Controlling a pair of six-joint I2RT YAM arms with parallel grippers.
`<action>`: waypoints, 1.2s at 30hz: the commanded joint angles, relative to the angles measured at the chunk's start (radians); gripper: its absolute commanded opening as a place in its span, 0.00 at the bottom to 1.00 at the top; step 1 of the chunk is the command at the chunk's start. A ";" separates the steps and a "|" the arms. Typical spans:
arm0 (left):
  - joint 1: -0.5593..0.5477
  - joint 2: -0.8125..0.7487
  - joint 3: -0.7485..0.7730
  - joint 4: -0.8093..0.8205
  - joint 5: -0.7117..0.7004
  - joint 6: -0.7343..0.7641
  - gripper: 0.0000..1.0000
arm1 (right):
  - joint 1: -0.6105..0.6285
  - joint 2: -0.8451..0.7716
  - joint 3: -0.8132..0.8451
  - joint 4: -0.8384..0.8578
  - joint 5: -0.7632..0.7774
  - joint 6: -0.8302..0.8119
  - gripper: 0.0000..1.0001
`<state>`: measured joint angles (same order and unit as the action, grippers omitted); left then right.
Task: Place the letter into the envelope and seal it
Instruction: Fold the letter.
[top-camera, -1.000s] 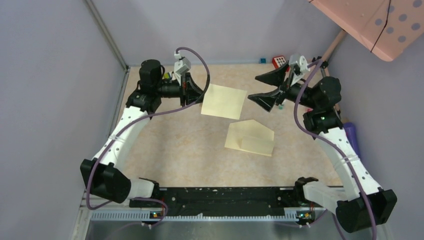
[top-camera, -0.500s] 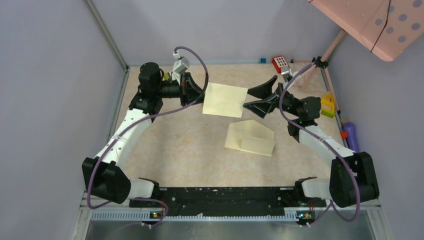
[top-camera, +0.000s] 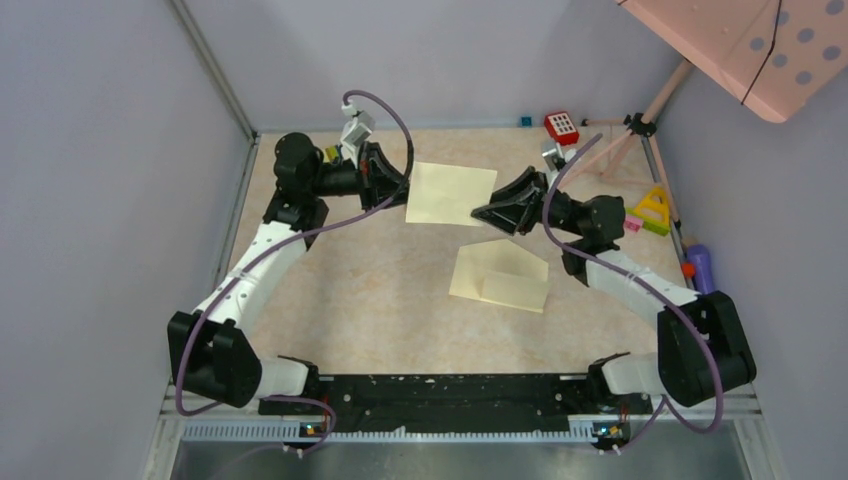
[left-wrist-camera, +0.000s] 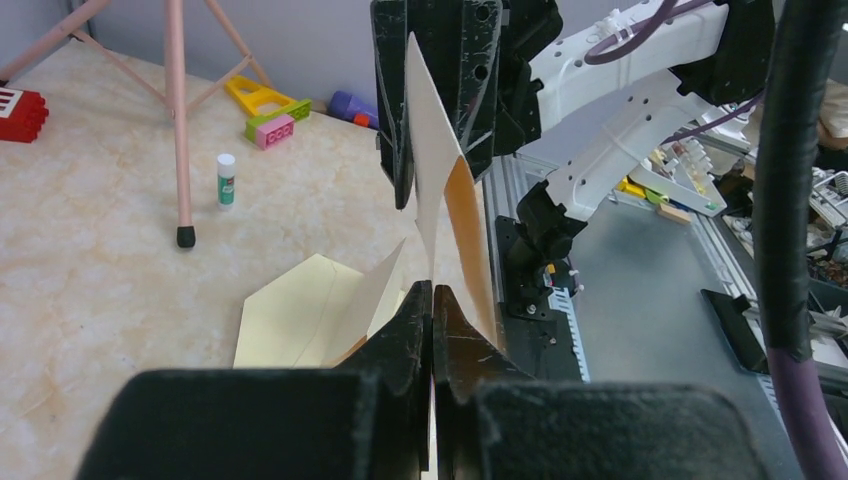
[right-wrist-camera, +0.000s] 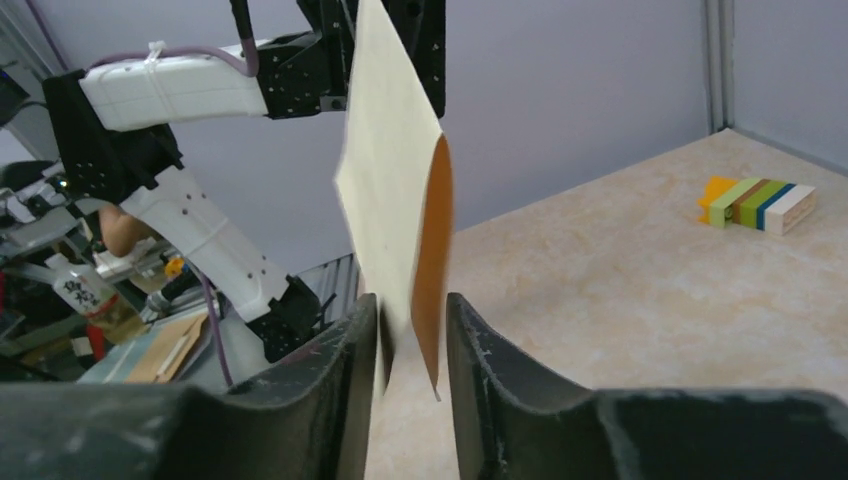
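Next, my right gripper clamps the letter while my left gripper moves to the back edge (top-camera: 455, 167), because my left gripper is holding the letter by its side edge (top-camera: 411, 194).
The letter (top-camera: 450, 196), a cream folded sheet with a tan inner face, hangs in the air above the back of the table. My left gripper (top-camera: 403, 190) is shut on its left edge; the left wrist view shows the sheet (left-wrist-camera: 440, 170) rising edge-on from the pinched fingertips (left-wrist-camera: 432, 290). At the sheet's right edge is my right gripper (top-camera: 480, 213). Its jaws stand narrowly apart on either side of the two spread leaves (right-wrist-camera: 395, 190), with a slit still showing beside each finger (right-wrist-camera: 412, 310). The envelope (top-camera: 500, 272) lies flat on the table, pointed flap open towards the back (left-wrist-camera: 300, 315).
A pink tripod (top-camera: 640, 125) stands at the back right beside a red block (top-camera: 562, 126). A yellow toy (top-camera: 655, 207) and a purple object (top-camera: 700, 265) lie along the right wall. A glue stick (left-wrist-camera: 227, 178) stands near the tripod foot. Coloured bricks (right-wrist-camera: 757, 202) lie by the back-left wall.
My right arm swung in from the back right to the letter's right edge, and its wide-open jaws narrowed around that edge. The left gripper kept hold of the letter.
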<state>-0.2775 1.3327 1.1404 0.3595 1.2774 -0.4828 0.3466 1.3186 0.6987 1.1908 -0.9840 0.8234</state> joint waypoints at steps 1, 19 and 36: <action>-0.002 -0.008 -0.016 0.105 0.013 -0.042 0.00 | 0.014 -0.003 0.026 0.077 0.014 0.023 0.14; 0.266 -0.091 0.174 0.030 0.046 -0.111 0.99 | 0.002 -0.139 0.237 -0.807 -0.016 -0.538 0.00; -0.112 0.039 0.417 -0.865 -0.294 0.666 0.98 | 0.097 -0.060 0.225 -1.089 -0.026 -0.797 0.00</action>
<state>-0.3412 1.3403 1.5303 -0.3653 1.0664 0.0429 0.4084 1.2484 0.9051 0.1211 -0.9966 0.0986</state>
